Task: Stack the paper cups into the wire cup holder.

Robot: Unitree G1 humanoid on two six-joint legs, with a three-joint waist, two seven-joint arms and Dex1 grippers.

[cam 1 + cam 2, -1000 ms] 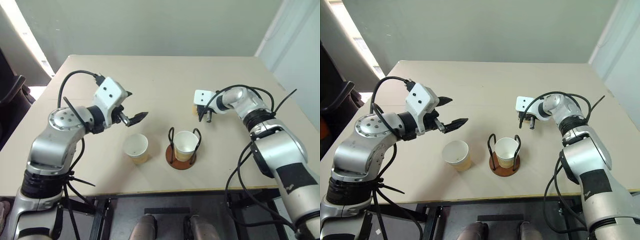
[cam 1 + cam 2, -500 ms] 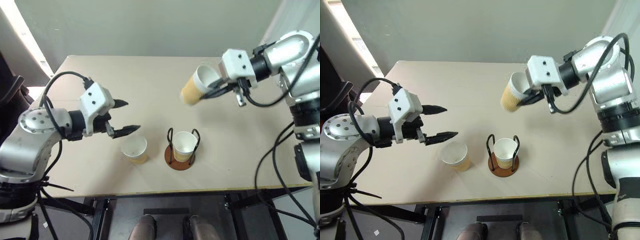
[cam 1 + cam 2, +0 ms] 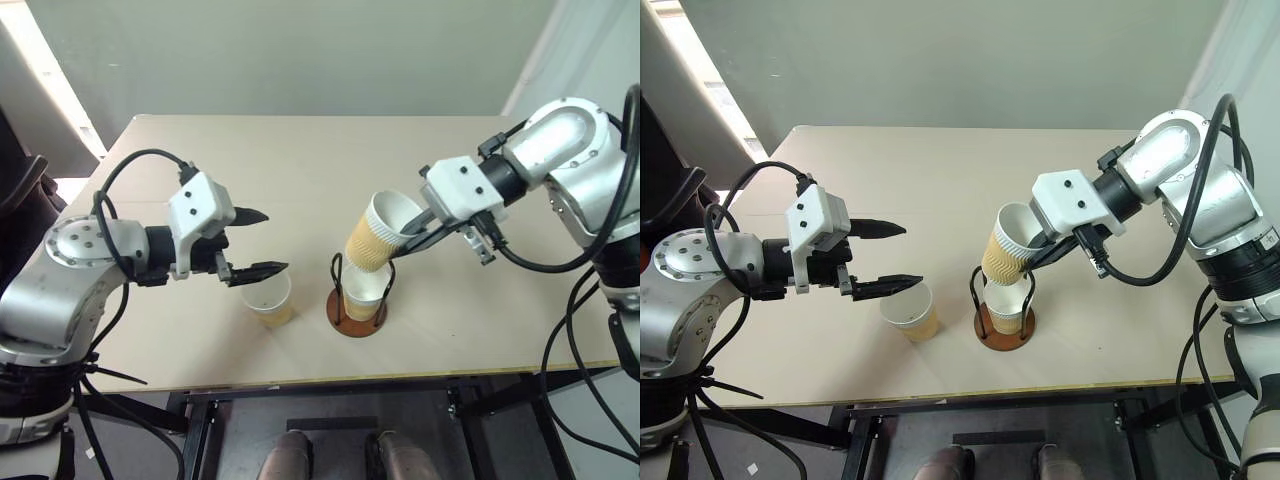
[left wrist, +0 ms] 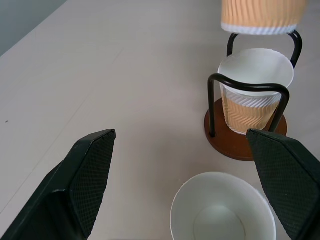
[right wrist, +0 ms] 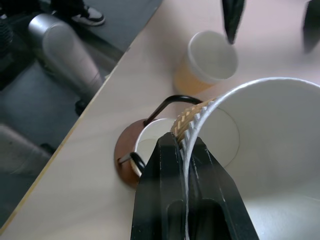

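The standing paper cup point(image 3: 268, 298) gets narrower toward its base point(image 3: 277, 319). It will sit deep in the holder's cups with only its rim showing when I lower it.
The wire cup holder point(image 3: 340, 272) stands on its reddish-brown base point(image 3: 987, 324) near the table's front, with one paper cup point(image 4: 255, 75) upright inside it. My right gripper point(image 3: 408, 230) is shut on the rim of a second paper cup point(image 3: 372, 236), which hangs tilted just above the holder, bottom pointing down toward the seated cup. In the right wrist view the fingers point(image 5: 165, 185) pinch that cup's wall point(image 5: 260, 150). A third paper cup point(image 3: 266, 297) stands left of the holder. My left gripper point(image 3: 272, 240) is open, hovering over it and holding nothing.
The beige table point(image 3: 300, 160) reaches far back behind the cups. Its front edge point(image 3: 400, 378) runs close below the holder. A dark chair point(image 3: 670, 200) stands off the table's left side.
My right gripper lifted the cup it already held and carried it over the holder. The left gripper stayed open and drew back slightly.
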